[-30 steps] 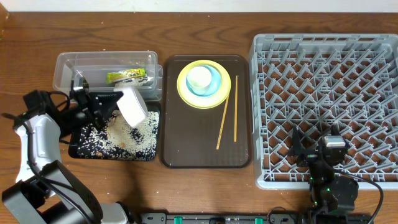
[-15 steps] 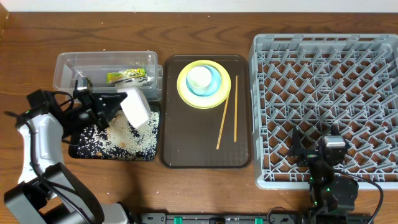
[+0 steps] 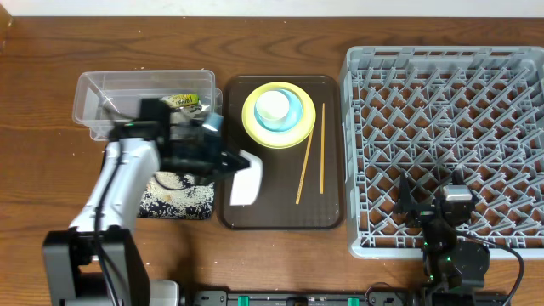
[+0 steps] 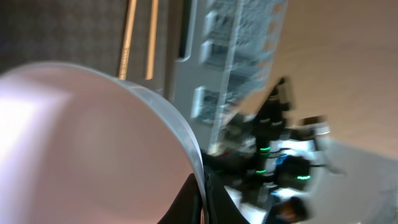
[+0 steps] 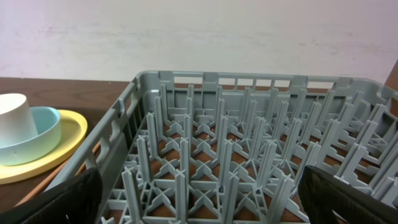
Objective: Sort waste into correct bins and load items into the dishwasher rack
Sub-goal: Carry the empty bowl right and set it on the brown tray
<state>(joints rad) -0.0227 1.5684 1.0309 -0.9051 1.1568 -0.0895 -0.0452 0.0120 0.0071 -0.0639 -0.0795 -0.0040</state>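
Note:
The white bowl (image 3: 247, 180) hangs above the serving tray's open corner (image 3: 270, 206) and is clear of the chopsticks. My left gripper should keep leveling and lowering the bowl until it rests there.
My left gripper (image 3: 228, 161) is shut on the rim of the white bowl (image 3: 246, 182) and holds it tilted over the left part of the brown serving tray (image 3: 272, 208). In the left wrist view the bowl (image 4: 81, 143) fills the left side, its rim pinched in the jaws (image 4: 204, 190). The yellow plate (image 3: 255, 129) holds the light blue bowl (image 3: 291, 112) and white cup (image 3: 273, 105). Two chopsticks (image 3: 311, 153) lie on the serving tray. Rice scraps lie in the black tray (image 3: 178, 197). The snack wrapper (image 3: 182, 100) lies in the clear tub (image 3: 110, 89). My right gripper (image 3: 444, 211) is open over the rack (image 3: 446, 110). The napkin is out of view.
The right wrist view shows the rack's pegs (image 5: 236, 155) between open fingers (image 5: 199, 199), with the plate (image 5: 59, 149), blue bowl (image 5: 43, 134) and cup (image 5: 15, 121) at left. The left wrist view shows the chopsticks (image 4: 138, 37) and the right arm (image 4: 280, 168).
My left arm has swung right with the white bowl, from over the black tray to over the brown serving tray. The right arm has not moved.

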